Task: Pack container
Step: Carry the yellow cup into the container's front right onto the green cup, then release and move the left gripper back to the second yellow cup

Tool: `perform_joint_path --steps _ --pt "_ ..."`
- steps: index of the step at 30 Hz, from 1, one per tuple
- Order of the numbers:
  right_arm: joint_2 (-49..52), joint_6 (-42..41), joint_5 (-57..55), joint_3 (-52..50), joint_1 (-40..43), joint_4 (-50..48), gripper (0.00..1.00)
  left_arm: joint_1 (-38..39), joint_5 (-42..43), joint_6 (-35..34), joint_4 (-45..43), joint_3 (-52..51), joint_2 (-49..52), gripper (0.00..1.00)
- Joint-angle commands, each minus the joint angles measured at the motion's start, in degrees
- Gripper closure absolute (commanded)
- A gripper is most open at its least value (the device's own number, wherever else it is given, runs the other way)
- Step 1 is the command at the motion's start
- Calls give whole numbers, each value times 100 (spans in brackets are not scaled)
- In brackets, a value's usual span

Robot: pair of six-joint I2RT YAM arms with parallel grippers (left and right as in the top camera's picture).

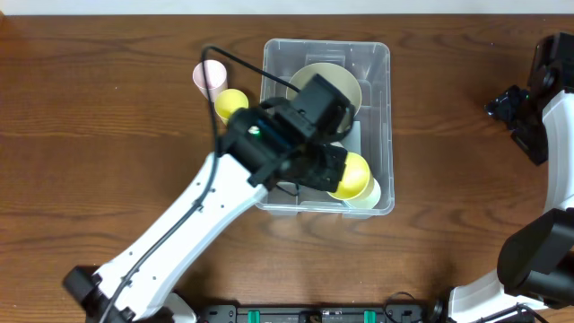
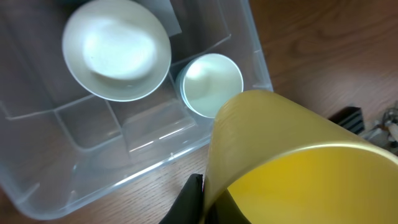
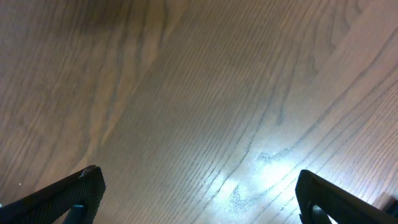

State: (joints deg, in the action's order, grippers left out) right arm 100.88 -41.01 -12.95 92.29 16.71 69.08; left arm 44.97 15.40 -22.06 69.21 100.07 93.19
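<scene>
The yellow cup's base (image 2: 235,112) is pointing at the pale cup's opening (image 2: 213,84). My left gripper should keep going down until the yellow cup sits inside the pale cup, and then let go.
The clear plastic container (image 1: 377,63) stands at the table's middle. Inside it lie a pale green bowl, a smaller white bowl and a pale cup (image 1: 369,196) in the near right corner. The left wrist view shows the pale cup (image 2: 208,84) inside the container (image 2: 155,146), beside the smaller white bowl. My left gripper (image 2: 205,199) is shut on the rim of a yellow cup (image 2: 305,168) and holds it over the container's near right part, where the yellow cup (image 1: 352,175) shows from above. My right gripper (image 3: 199,199) is open and empty above bare wood at the far right.
A pink cup (image 1: 208,76) and a second yellow cup (image 1: 230,103) stand on the table just left of the container. The right arm (image 1: 547,108) is at the right edge of the table.
</scene>
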Motion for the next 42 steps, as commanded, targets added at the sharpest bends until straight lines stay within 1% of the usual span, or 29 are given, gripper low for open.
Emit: perform_joint_path --steps 1,10,22,35,36,38,40,41,42 --pt "-26 -72 -118 -7 15 -11 1 101 -197 -140 -48 -63 376 94" --pt "-26 -72 -118 -4 15 -11 1 109 -197 -140 -546 -63 960 94" --pt "-26 -72 -118 -7 15 -11 1 109 -197 -138 -555 -66 1425 94" --pt "-26 -72 -118 -7 15 -11 1 109 -195 -136 -393 -63 1429 92" --pt "-26 -72 -118 -7 15 -11 1 109 -195 -136 -374 -63 1429 85" --pt "-26 -72 -118 -7 15 -11 1 109 -195 -129 -352 -63 1429 65" --pt "-26 -72 -118 -7 15 -11 1 109 -197 -90 -354 -63 1429 43" --pt "-26 -72 -118 -7 15 -11 1 109 -197 -90 -358 -63 1429 32" --pt "-26 -72 -118 -7 15 -11 1 107 -197 -87 -376 -63 1429 13"
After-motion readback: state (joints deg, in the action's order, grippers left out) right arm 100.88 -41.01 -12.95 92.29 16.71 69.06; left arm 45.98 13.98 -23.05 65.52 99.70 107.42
